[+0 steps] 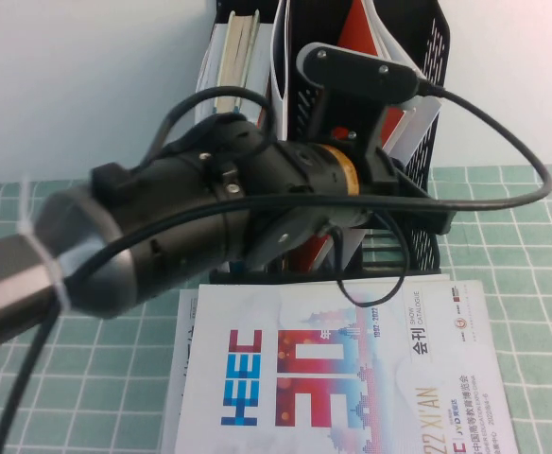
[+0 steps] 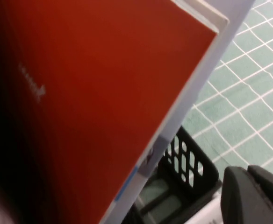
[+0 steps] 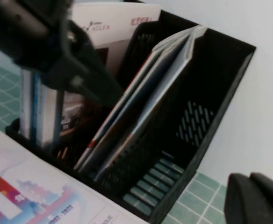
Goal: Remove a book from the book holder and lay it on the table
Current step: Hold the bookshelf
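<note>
My left gripper should make a gap beside the thin magazines (image 3: 157, 77) before my right gripper reaches in, because they lean close together in the middle slot.
The black book holder (image 1: 437, 57) stands at the back of the table (image 1: 522, 218). The book (image 3: 122, 23), white with red title characters, stands upright in a slot and is partly hidden by my left arm. My left arm (image 1: 257, 189) reaches into the holder from the front left, and its gripper shows below the wrist camera in the high view, next to the holder's perforated wall. In the left wrist view my left gripper (image 2: 255, 196) hangs just beside a red-covered book (image 2: 94, 93), above the holder's perforated wall (image 2: 192, 163). My right gripper (image 3: 258, 200) hovers to the holder's right, touching nothing.
A white magazine with blue "HEEC" and red "30" (image 1: 333, 369) lies flat on the table right in front of the holder. Thin magazines (image 3: 164, 70) lean in the middle slot. A white wall stands close behind the holder.
</note>
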Motion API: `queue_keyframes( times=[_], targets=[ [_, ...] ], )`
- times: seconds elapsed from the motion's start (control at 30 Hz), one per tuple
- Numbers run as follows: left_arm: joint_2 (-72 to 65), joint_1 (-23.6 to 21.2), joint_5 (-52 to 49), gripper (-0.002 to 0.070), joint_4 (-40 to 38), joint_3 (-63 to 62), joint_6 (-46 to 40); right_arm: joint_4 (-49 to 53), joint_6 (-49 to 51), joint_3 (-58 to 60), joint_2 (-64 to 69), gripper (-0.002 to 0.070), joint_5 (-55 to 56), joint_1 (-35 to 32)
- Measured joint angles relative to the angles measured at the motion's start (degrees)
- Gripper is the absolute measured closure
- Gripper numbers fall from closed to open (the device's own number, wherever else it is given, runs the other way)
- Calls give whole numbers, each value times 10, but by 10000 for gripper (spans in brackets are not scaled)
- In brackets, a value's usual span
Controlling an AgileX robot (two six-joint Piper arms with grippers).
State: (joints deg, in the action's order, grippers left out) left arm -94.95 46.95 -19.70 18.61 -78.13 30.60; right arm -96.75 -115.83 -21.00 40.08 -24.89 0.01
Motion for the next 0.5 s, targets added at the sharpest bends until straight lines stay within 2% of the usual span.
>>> queue_keyframes(
  times=[0.17,0.27,0.37,0.5],
  targets=[
    [-60,1,2,678,1,-58,5,-2,-35,-3,30,678,-118,0],
    [-86,1,3,678,4,-79,15,2,-10,-8,46,678,-214,0],
    [-102,0,5,678,3,-87,36,80,105,-21,60,678,-234,0],
    [-120,-8,5,678,21,-91,72,310,318,-48,73,678,-188,0]
  ],
)
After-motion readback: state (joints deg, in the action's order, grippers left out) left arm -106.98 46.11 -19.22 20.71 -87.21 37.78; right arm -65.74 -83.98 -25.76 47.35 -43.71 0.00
